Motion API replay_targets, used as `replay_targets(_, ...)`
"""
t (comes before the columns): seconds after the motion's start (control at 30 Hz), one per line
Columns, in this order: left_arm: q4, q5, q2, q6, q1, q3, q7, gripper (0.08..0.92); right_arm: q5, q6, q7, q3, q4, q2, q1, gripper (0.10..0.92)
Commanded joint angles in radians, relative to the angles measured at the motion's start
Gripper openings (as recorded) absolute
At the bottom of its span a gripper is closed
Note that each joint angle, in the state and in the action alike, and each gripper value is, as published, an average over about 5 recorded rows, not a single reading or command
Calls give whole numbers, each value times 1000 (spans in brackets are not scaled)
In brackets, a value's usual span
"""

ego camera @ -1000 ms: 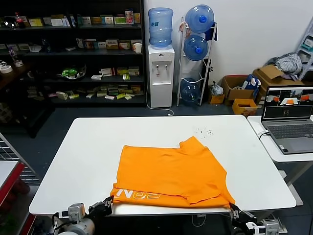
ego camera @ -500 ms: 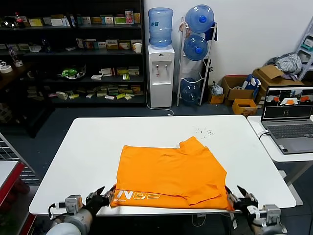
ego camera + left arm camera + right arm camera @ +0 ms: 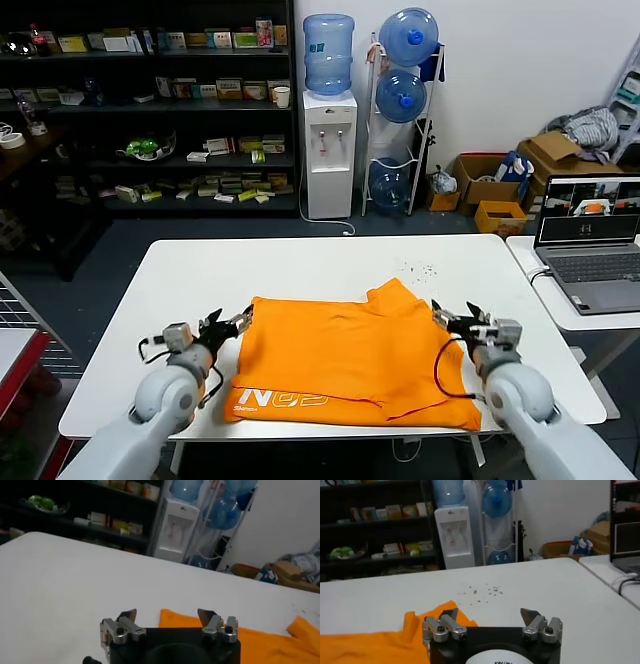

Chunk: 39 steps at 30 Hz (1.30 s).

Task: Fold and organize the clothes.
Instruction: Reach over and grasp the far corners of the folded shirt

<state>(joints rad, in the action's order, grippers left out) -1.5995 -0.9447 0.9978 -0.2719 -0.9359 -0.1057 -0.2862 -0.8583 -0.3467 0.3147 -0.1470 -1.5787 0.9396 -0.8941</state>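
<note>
My gripper will make the orange T-shirt's far part (image 3: 325, 320) fold over when it pulls, while the T-shirt's lettered edge will stay in place, because the orange T-shirt's far corner (image 3: 395, 291) sticks out limp.
The orange T-shirt (image 3: 350, 358) lies on the white table (image 3: 200, 280), its near part folded up so white lettering (image 3: 280, 400) shows along the front edge. My left gripper (image 3: 232, 322) is open and empty beside the shirt's far left corner; that corner shows in the left wrist view (image 3: 260, 640) just past the gripper (image 3: 167, 614). My right gripper (image 3: 452, 314) is open and empty beside the shirt's far right edge. In the right wrist view the gripper (image 3: 490, 613) hovers over bare table with the shirt (image 3: 380, 642) beside one fingertip.
A laptop (image 3: 590, 240) sits on a side table at the right. Small dark specks (image 3: 420, 268) lie on the table behind the shirt. A water dispenser (image 3: 330, 150), bottle rack and shelves stand beyond the table. Grey cloth (image 3: 588, 128) lies on boxes at the far right.
Both grippers have moved from the shirt's near corners at the table's front edge up along its sides to its far corners, empty. The near part of the shirt now lies flat.
</note>
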Motion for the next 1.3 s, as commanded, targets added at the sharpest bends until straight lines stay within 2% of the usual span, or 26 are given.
replay_targets(0.03, 336, -23, 65, -19, 266, 125, 90, 823, 9, -68, -43, 170, 301, 103, 310, 823)
replay_targets(0.33, 354, -30, 75, -61, 272, 151, 62, 823, 54, -88, -83, 195, 397, 157, 332, 823)
replay_targets(0.77, 377, -10, 87, -67, 282, 169, 67, 823, 39, -121, -110, 215, 394, 146, 318, 808)
replay_targets(1.0, 384, 14, 89, -66, 283, 180, 69, 797, 7, -176, -114, 215, 385, 146, 309, 657)
replay_targets(1.3, 388, 30, 89, -63, 274, 181, 83, 557, -12, -170, -123, 206, 359, 127, 290, 398)
